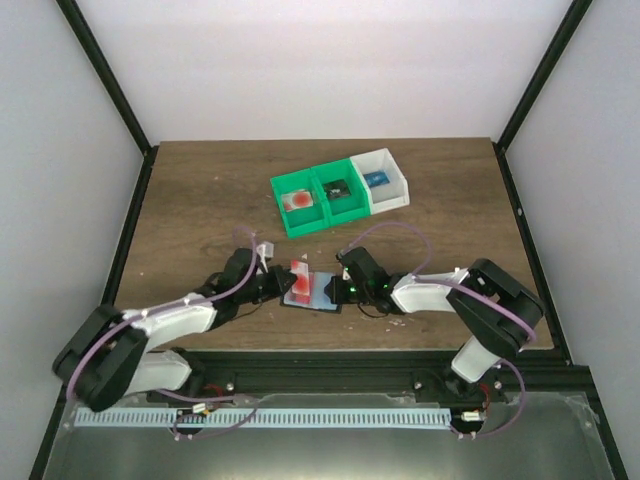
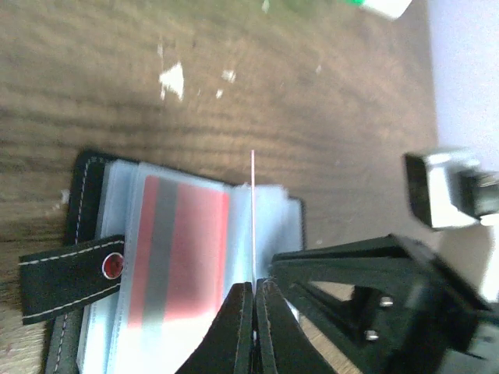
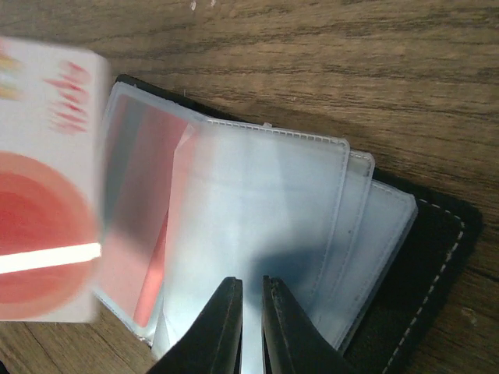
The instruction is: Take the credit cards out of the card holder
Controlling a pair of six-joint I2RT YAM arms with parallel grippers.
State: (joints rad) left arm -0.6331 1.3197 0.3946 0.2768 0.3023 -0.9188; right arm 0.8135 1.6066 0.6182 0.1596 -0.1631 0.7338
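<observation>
My left gripper needs to keep raising the white credit card until my right gripper takes hold of its free edge (image 3: 95, 187), because the card is clear of the sleeves.
The card holder (image 1: 318, 296) lies open on the table between both arms, its clear sleeves fanned out. My left gripper (image 2: 254, 284) is shut on a white credit card with a red circle (image 3: 43, 226), held upright on edge above the holder's left half; in the left wrist view it shows as a thin white line (image 2: 253, 218). Another red credit card (image 2: 183, 249) sits inside a sleeve. My right gripper (image 3: 251, 282) is over the holder's right side, jaws nearly together, holding nothing, just above the clear sleeves (image 3: 273, 195).
Two green bins (image 1: 315, 200) and a white bin (image 1: 385, 180) stand in a row at the back of the wooden table, each with a small item inside. The holder's black strap with a red snap (image 2: 70, 276) lies to its left.
</observation>
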